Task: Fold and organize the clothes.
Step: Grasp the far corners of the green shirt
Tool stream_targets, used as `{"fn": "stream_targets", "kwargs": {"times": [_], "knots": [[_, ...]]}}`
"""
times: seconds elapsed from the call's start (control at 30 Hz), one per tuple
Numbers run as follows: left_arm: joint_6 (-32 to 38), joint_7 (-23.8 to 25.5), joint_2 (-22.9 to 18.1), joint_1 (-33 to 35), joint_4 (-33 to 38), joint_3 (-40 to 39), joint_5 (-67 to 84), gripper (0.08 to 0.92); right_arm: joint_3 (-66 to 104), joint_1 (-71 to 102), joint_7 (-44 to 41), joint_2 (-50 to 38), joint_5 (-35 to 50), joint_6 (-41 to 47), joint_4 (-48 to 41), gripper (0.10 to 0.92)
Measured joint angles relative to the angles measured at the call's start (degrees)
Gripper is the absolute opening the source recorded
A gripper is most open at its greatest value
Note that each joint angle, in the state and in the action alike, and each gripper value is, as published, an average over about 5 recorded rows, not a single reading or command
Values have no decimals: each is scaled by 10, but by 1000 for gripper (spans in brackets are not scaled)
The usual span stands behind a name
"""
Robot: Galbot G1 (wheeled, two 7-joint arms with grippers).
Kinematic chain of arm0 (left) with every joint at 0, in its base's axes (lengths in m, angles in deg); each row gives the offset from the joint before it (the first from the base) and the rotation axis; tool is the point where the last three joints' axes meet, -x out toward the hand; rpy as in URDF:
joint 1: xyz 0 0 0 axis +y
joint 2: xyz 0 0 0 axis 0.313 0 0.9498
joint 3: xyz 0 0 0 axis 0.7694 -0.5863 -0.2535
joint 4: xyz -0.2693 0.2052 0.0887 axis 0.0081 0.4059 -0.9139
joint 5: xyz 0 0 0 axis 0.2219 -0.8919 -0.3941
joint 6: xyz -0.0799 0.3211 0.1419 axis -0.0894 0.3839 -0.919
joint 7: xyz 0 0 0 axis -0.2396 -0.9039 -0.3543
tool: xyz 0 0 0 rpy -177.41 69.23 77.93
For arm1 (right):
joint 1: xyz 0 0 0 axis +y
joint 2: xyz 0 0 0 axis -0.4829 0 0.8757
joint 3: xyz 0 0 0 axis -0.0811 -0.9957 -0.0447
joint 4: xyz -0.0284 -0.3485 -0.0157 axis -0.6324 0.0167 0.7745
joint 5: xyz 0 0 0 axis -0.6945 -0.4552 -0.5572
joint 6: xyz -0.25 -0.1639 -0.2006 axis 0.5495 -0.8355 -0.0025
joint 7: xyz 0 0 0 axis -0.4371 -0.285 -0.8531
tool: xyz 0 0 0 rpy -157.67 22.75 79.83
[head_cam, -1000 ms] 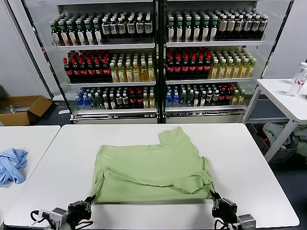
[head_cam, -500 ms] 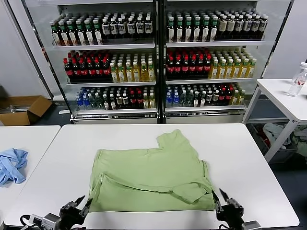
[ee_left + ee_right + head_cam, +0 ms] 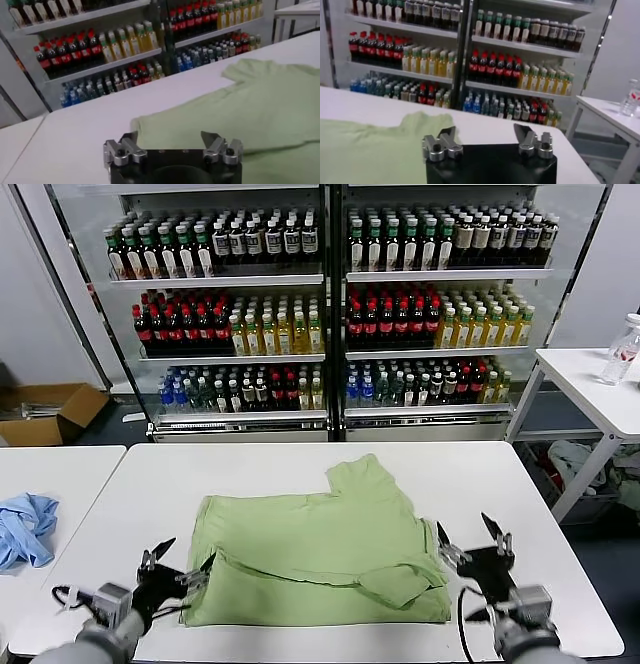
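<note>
The shirt's far edge (image 3: 265,499) will fold over into a narrow piece of cloth when the robot pulls it closer, because the pale green shirt's near side (image 3: 290,599) is already folded inward.
The pale green shirt (image 3: 320,549) lies partly folded in the middle of the white table (image 3: 480,484), plain side up, one sleeve pointing toward the far edge. It also shows in the left wrist view (image 3: 250,105) and in the right wrist view (image 3: 370,145). My left gripper (image 3: 178,559) is open and empty, just off the shirt's near left corner. My right gripper (image 3: 470,539) is open and empty, just off the shirt's near right corner. Neither touches the cloth.
A light blue cloth (image 3: 25,529) lies on a second white table at the left. Drink coolers (image 3: 330,314) full of bottles stand behind. A side table with a bottle (image 3: 622,349) is at the right, a cardboard box (image 3: 50,409) on the floor left.
Both grippers have risen from the table's near edge and now hover beside the shirt's near corners. The shirt's near edge has settled flat on the table.
</note>
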Motion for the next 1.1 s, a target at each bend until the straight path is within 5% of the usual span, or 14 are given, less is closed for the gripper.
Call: {"fn": "stream_targets", "kwargs": {"times": [0.5,1.1], "knots": [[-8,16,-9,-238,-223,-111,31,823,-134,-259,-16,47,15,12,-251,823],[0,60,-10,-344,-352,-171,28,823,-189,-416,-29,154,0,-10,-505,823]]}}
